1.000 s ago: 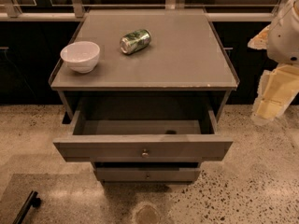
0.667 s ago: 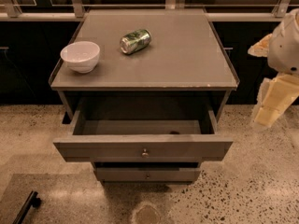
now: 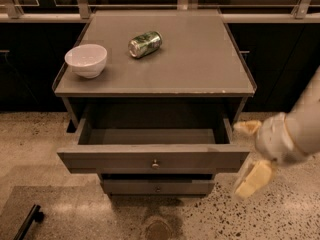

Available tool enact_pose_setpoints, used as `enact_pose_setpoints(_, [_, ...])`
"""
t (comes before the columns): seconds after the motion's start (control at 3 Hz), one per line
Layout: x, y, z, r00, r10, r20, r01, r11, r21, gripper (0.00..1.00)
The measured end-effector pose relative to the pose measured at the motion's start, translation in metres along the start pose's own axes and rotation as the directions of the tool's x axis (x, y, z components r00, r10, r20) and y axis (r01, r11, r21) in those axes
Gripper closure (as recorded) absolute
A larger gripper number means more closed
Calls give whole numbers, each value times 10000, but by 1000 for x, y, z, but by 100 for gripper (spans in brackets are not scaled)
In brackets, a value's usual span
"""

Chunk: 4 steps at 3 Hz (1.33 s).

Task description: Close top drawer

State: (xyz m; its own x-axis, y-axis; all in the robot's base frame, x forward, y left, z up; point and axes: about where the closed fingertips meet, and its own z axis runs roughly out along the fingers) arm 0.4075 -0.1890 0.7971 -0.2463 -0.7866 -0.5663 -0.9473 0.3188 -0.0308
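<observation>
The top drawer (image 3: 154,160) will slide straight in when the robot pushes the drawer's front off-centre, because both sides (image 3: 226,130) run evenly back into the cabinet.
The top drawer (image 3: 125,160) is pulled well out of the grey-brown cabinet, and its inside looks empty. Its flat front carries a small round metal knob (image 3: 155,163) at centre. My gripper (image 3: 248,154) is low at the right, just beside the drawer front's right end. Its cream fingers (image 3: 252,180) are spread apart, one up by the drawer's right corner and one lower, with nothing between them. The arm comes in from the right edge.
A white bowl (image 3: 86,60) and a green can (image 3: 145,44) lying on its side sit on the cabinet top (image 3: 200,69). The bottom drawer (image 3: 157,186) shows below, shut. A dark bar (image 3: 27,223) lies on the speckled floor at lower left.
My gripper and arm have come down and leftward from the upper right to the right end of the drawer front. The drawer has not moved.
</observation>
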Motion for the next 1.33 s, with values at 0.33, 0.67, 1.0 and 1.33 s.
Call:
enact_pose_setpoints(0.33, [21, 37, 99, 9723, 1353, 1904, -1129, 9858, -1243, 0])
enact_pose_setpoints(0.67, [37, 39, 142, 9509, 2057, 2313, -1754, 9738, -1448, 16])
enact_pose_setpoints(1.0, [37, 38, 142, 9510, 2055, 2311, -1756, 9739, -1435, 39])
enact_pose_setpoints(1.33, [37, 38, 142, 9510, 2055, 2310, -1756, 9740, -1435, 63])
